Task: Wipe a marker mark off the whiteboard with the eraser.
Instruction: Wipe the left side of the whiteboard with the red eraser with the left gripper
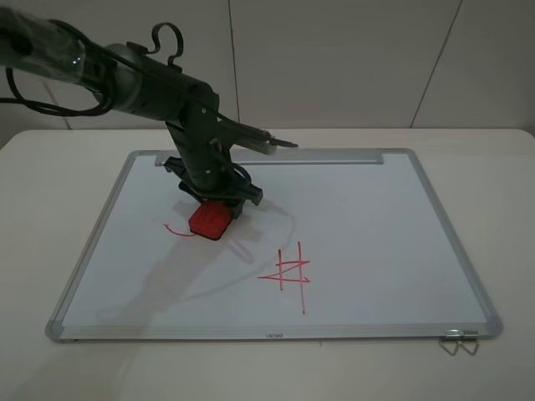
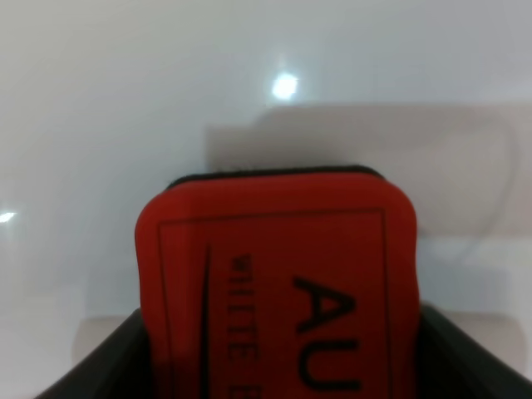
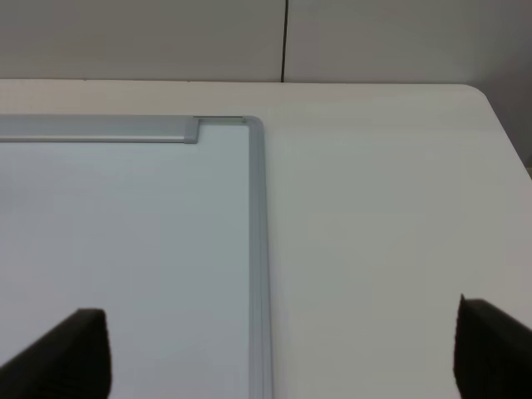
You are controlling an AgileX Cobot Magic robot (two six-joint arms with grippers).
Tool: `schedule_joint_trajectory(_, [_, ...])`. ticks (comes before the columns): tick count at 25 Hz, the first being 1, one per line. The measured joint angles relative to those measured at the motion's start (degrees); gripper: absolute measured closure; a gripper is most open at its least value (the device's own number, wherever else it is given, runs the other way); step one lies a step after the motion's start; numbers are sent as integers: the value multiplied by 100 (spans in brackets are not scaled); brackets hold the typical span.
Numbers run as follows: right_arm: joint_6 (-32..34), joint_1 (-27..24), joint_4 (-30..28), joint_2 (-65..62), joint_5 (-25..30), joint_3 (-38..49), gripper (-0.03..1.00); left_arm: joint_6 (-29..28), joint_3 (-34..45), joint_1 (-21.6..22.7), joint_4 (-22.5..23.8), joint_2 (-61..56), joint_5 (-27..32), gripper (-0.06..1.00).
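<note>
A short red curl [image 1: 179, 232] reaches out beyond the eraser's edge, so my left gripper should wipe the eraser back across the curl and beyond its loose end [image 1: 166, 225].
The whiteboard [image 1: 376, 217] lies flat on the table. My left gripper [image 1: 214, 203] is shut on the red eraser [image 1: 209, 220] and presses it onto the board's left-middle area. A short red curl of the marker mark [image 1: 175, 229] sticks out to the eraser's left; the rest is hidden under the eraser or gone. In the left wrist view the eraser [image 2: 278, 274] fills the lower frame, black lettering up, over bare white board [image 2: 125, 100]. My right gripper [image 3: 283, 357] is open, waiting clear of the board [image 3: 253, 129], and holds nothing.
A red hash of crossed lines with a triangle [image 1: 288, 271] sits right of the eraser, nearer the front. The silver pen-tray bar [image 1: 318, 156] runs along the far edge. A small wire clip [image 1: 458, 342] lies at the front right corner. Beige table [image 3: 382, 233] surrounds the board.
</note>
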Motion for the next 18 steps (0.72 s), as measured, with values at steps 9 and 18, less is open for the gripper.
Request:
schedule_joint_trajectory(9, [0,0,0,0,0,0,26,-149,-17,-185,4,11,25,37])
schedule_joint_trajectory(18, [0,0,0,0,0,0,26,25,-47,557,-208,18,666,37])
